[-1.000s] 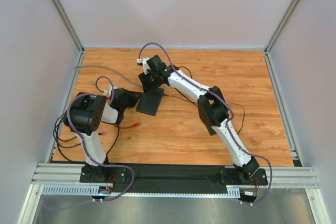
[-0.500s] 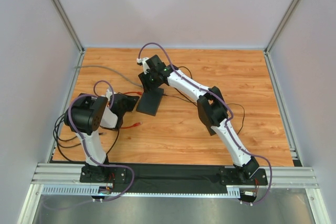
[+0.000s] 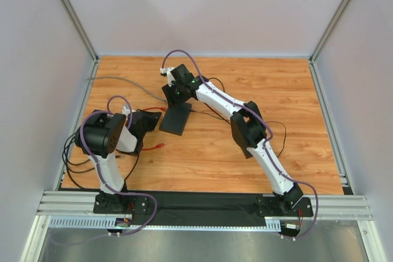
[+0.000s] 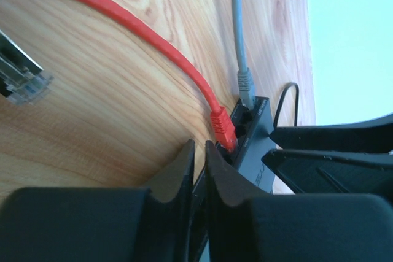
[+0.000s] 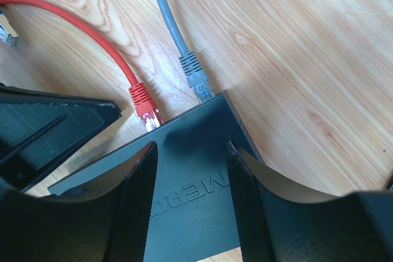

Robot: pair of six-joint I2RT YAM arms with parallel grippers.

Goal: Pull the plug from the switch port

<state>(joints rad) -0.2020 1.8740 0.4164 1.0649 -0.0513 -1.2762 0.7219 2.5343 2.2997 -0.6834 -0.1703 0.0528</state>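
Note:
My left gripper is closed and empty just short of the red plug. It should open, move in and close around the ribbed boot before it pulls.
The switch is a flat matte-black box at the table's middle left. My right gripper is open, and its fingers rest spread on the switch's top. A red plug and a grey plug sit at the switch's socket edge. I cannot tell how deep the red plug is in its port. My left gripper is shut and empty, its tips just short of the red plug. The grey plug is in the socket beside it.
The red cable loops left, with a loose end on the wood. A loose clear plug lies to the left. The grey cable runs to the left wall. A thin black lead trails right of the switch.
My left gripper has drawn back a little to the left, away from the switch, and the red cable now shows between them. The right arm and the switch have not moved.

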